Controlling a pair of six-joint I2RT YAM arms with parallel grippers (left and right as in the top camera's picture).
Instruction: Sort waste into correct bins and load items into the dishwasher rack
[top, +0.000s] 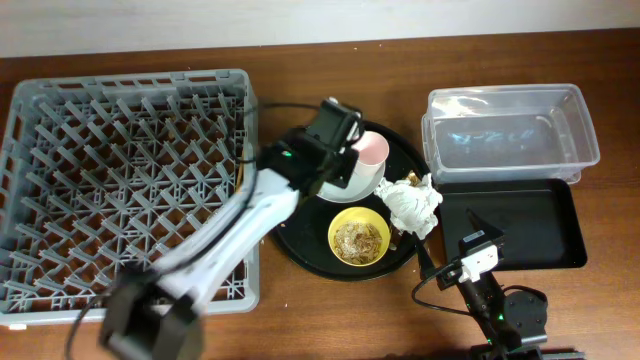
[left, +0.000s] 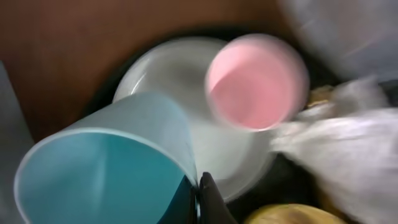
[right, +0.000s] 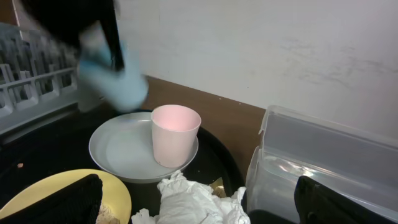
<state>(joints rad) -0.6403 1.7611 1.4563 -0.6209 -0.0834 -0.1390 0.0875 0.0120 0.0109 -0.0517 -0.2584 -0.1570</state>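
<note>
Next, I leave the white tissue and take the cup's base (left: 158, 104) with my right gripper, because my left gripper is holding the small blue cup by its rim (left: 179, 163) with the cup's opening facing up.
My left gripper (left: 202, 199) is shut on the rim of the small blue cup (left: 106, 168) and holds it tilted above the grey-white plate (left: 180, 74); the cup also shows lifted and blurred in the right wrist view (right: 115, 81). The pink cup (top: 370, 150) stands on the plate (top: 345, 185). The yellow bowl (top: 360, 238) holds brownish food scraps. The white tissue wad (top: 412, 205) lies beside it. My right gripper (right: 199, 208) is open and empty, low near the tissue (right: 193, 202). I see no chopsticks.
The grey dishwasher rack (top: 120, 180) fills the left side. The plate, bowl and tissue sit on a big round black tray (top: 300, 250). The clear tub (top: 510, 135) stands at the back right, with the shallow black tray (top: 530, 225) in front of it.
</note>
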